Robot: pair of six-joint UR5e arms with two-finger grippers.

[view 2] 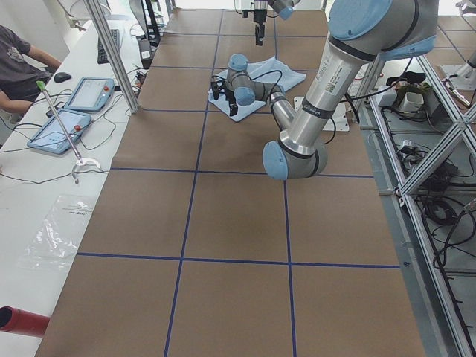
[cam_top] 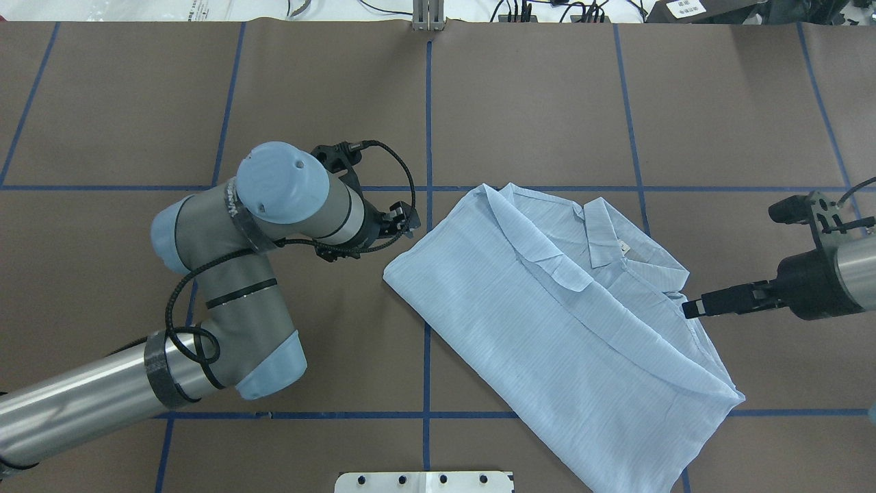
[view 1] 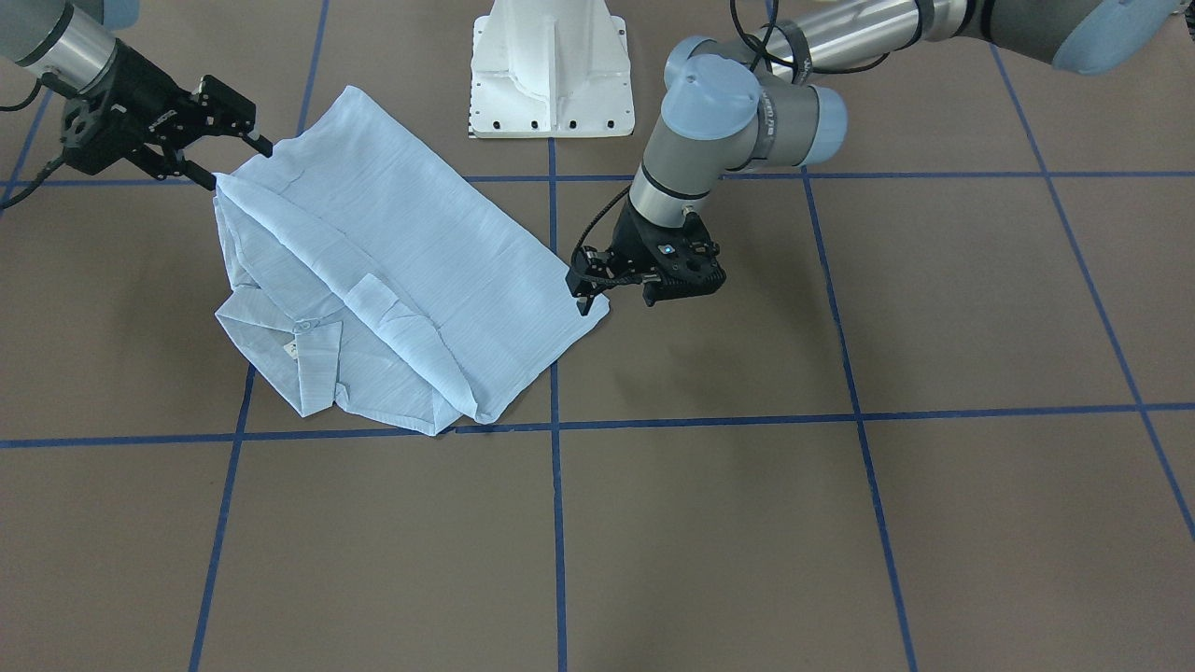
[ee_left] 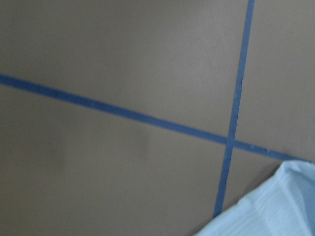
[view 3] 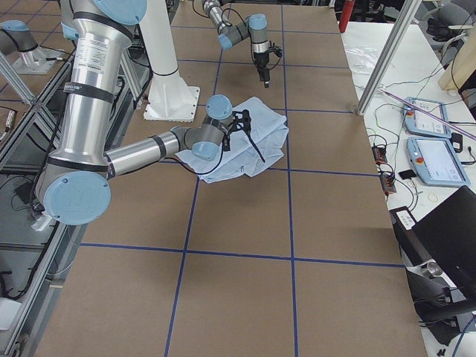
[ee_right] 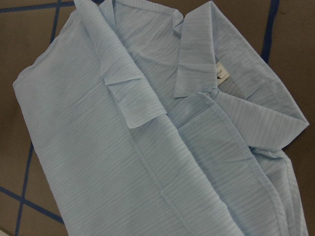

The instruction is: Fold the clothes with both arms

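My left gripper is to pinch the corner beside it and pull the shirt around square before more folding, because the shirt's long edge slants across the tape grid.
The pale-blue striped shirt lies folded lengthwise on the brown table, collar and label at its end away from the robot. It also shows in the right wrist view, and one corner shows in the left wrist view. My left gripper hovers by the shirt's corner, looks open and holds nothing; it also shows in the overhead view. My right gripper is open, its fingertips well above the shirt, with no cloth between them.
The white pedestal base stands just behind the shirt. Blue tape lines mark a grid on the table. A side bench with tablets and a seated person runs along the table's far side.
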